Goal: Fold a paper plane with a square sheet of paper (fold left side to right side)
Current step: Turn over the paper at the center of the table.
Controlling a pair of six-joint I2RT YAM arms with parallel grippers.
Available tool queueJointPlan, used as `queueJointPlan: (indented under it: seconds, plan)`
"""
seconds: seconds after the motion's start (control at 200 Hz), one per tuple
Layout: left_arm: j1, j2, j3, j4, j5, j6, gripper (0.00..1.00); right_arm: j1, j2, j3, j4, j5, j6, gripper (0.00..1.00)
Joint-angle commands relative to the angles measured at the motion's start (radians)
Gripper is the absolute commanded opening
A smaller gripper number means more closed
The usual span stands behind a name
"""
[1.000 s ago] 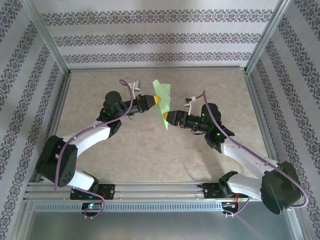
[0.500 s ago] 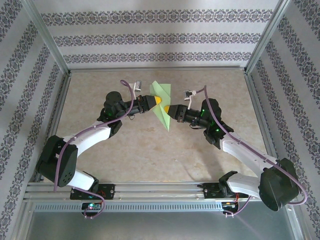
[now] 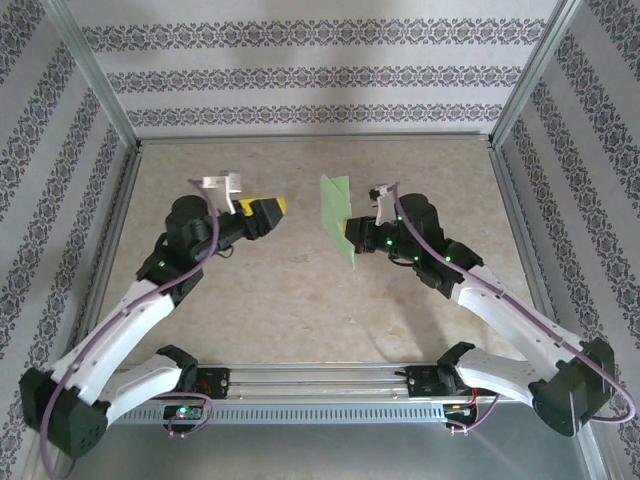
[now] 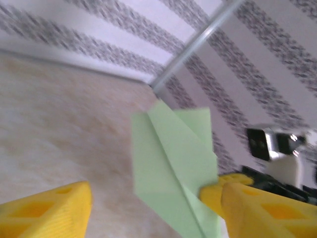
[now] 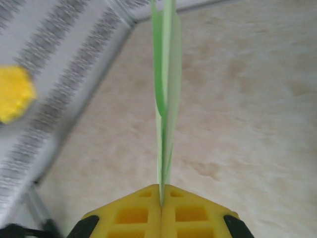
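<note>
The robot's right gripper is holding the folded sheet upright in the air (image 3: 336, 205) by its edge, so the robot should put the sheet down flat before both grippers grab opposite edges (image 3: 323, 207).
The folded light-green sheet of paper (image 3: 337, 213) stands upright in the air above the table's middle, showing layered creases. My right gripper (image 3: 356, 236) is shut on its lower right edge. In the right wrist view the paper (image 5: 166, 74) runs edge-on, straight up from the closed yellow fingertips of the right gripper (image 5: 161, 192). My left gripper (image 3: 272, 209) hangs open a hand's width to the left of the paper, touching nothing. In the left wrist view the paper (image 4: 173, 168) lies ahead of the left gripper (image 4: 156, 210), whose yellow fingers (image 4: 49, 210) stand wide apart.
The beige tabletop (image 3: 300, 300) is fenced by aluminium rails (image 3: 310, 140) and patterned walls on three sides. Both arm bases sit on the near rail (image 3: 320, 380). The right wrist's white camera mount (image 4: 277, 144) shows behind the paper in the left wrist view.
My left gripper has let go of the paper, opened and drawn back to the left. The right gripper keeps the paper and has shifted slightly right.
</note>
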Motion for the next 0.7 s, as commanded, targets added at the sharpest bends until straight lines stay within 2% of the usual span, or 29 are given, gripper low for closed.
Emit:
queueJointPlan:
  seconds: [0.0, 0.15, 0.275, 0.47, 0.695]
  plan:
    - [0.010, -0.100, -0.046, -0.200, -0.295, 0.113, 0.74, 0.081, 0.055, 0.117, -0.350, 0.404, -0.186, 0.01]
    - [0.011, -0.210, -0.080, -0.272, -0.474, 0.114, 0.76, 0.199, 0.227, 0.270, -0.576, 0.790, -0.248, 0.01]
    - [0.013, -0.274, -0.091, -0.320, -0.577, 0.105, 0.77, 0.261, 0.398, 0.376, -0.696, 0.973, -0.272, 0.01]
    - [0.015, -0.327, -0.106, -0.336, -0.631, 0.105, 0.77, 0.324, 0.687, 0.501, -0.798, 1.072, -0.283, 0.02]
    - [0.016, -0.324, -0.103, -0.348, -0.610, 0.105, 0.77, 0.369, 1.026, 0.639, -0.853, 1.056, -0.266, 0.01]
